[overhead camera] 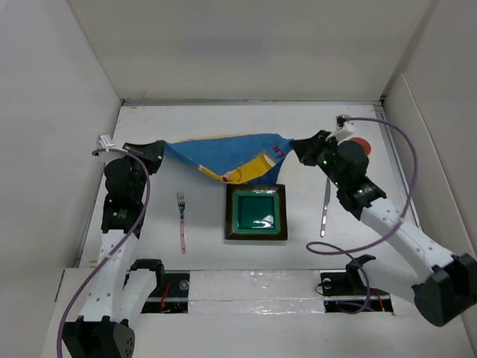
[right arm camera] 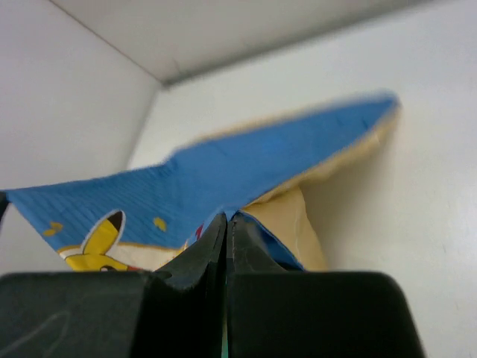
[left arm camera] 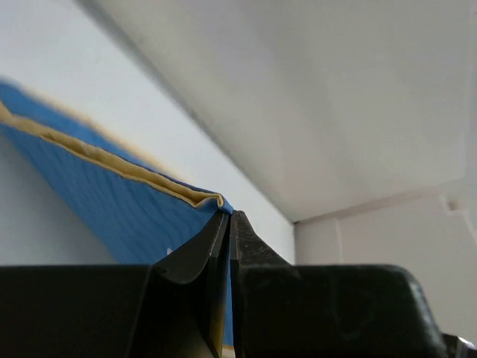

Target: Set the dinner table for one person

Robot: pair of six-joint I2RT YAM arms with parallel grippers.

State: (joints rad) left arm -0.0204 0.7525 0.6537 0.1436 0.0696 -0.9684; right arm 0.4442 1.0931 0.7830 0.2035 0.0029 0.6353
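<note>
Next, I swing the placemat toward the back wall (overhead camera: 247,97) with my left gripper and right gripper before I lay it flat, because the placemat's printed edge (overhead camera: 244,173) droops toward the green plate.
A blue cartoon-printed placemat (overhead camera: 223,154) hangs stretched in the air between my two grippers, sagging in the middle above the white dinner table (overhead camera: 223,119). My left gripper (overhead camera: 158,151) is shut on its left corner; the cloth (left arm camera: 112,201) shows in the left wrist view with a tan hem. My right gripper (overhead camera: 298,149) is shut on its right corner; the cloth (right arm camera: 223,179) shows in the right wrist view. A square green plate (overhead camera: 256,212) with a dark rim lies on the table below the cloth. A fork (overhead camera: 181,220) lies left of the plate. A knife (overhead camera: 325,206) lies right of it.
White wall panels (overhead camera: 59,112) enclose the table on the left, back and right. A red round thing (overhead camera: 361,145) sits partly hidden behind the right arm. A purple cable (overhead camera: 387,216) loops over the right arm.
</note>
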